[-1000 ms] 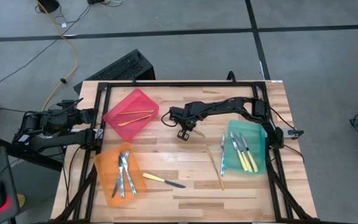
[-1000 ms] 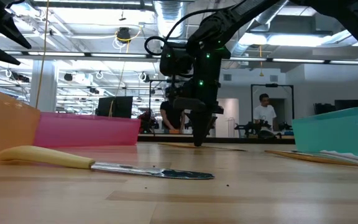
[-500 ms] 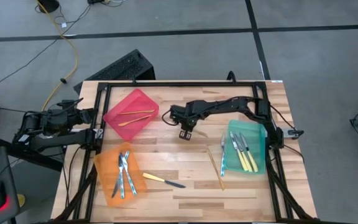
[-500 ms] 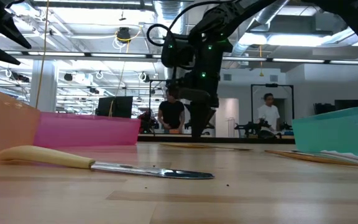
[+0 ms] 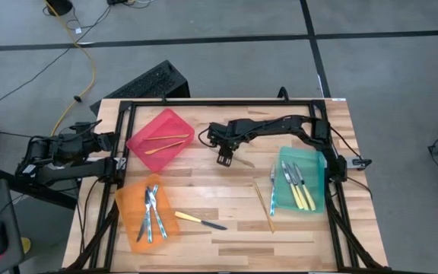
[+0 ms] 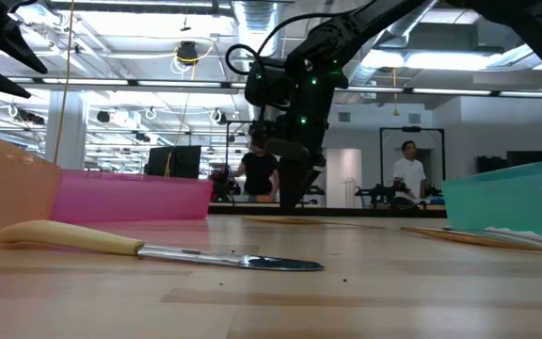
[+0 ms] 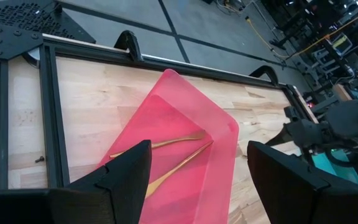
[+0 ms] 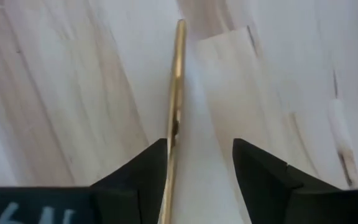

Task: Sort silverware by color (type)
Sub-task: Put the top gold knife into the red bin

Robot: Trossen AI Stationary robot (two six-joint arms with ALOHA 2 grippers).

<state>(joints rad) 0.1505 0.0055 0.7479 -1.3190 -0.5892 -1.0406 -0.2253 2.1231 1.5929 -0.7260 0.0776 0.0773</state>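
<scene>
Next, my right gripper lifts clear, tilts and comes in with the gold piece centred (image 8: 178, 78), because the gold piece lies close to a finger of that gripper.
A gold piece of silverware (image 8: 176, 81) lies flat on the wood near the table's middle (image 5: 240, 161). My right gripper (image 8: 197, 162) hangs open just above one end of it (image 6: 297, 193), with the piece close to one finger. My left gripper (image 7: 194, 180) waits open at the table's left edge (image 5: 101, 141), facing the red bin (image 5: 160, 139), which holds two gold pieces. On the table also lie a yellow-handled knife (image 5: 200, 221) and a long gold piece (image 5: 263, 204). A silvery piece (image 5: 273, 186) lies beside the green bin.
The orange bin (image 5: 134, 221) at the near left holds silvery-blue pieces. The green bin (image 5: 316, 171) at the right holds yellow-handled pieces. A black frame (image 5: 219, 104) runs round the table. People stand in the room beyond the table in the low view.
My right gripper has risen off the table and drifted a little toward the far edge, and its fingers have parted. The gold piece stays flat on the wood where it was.
</scene>
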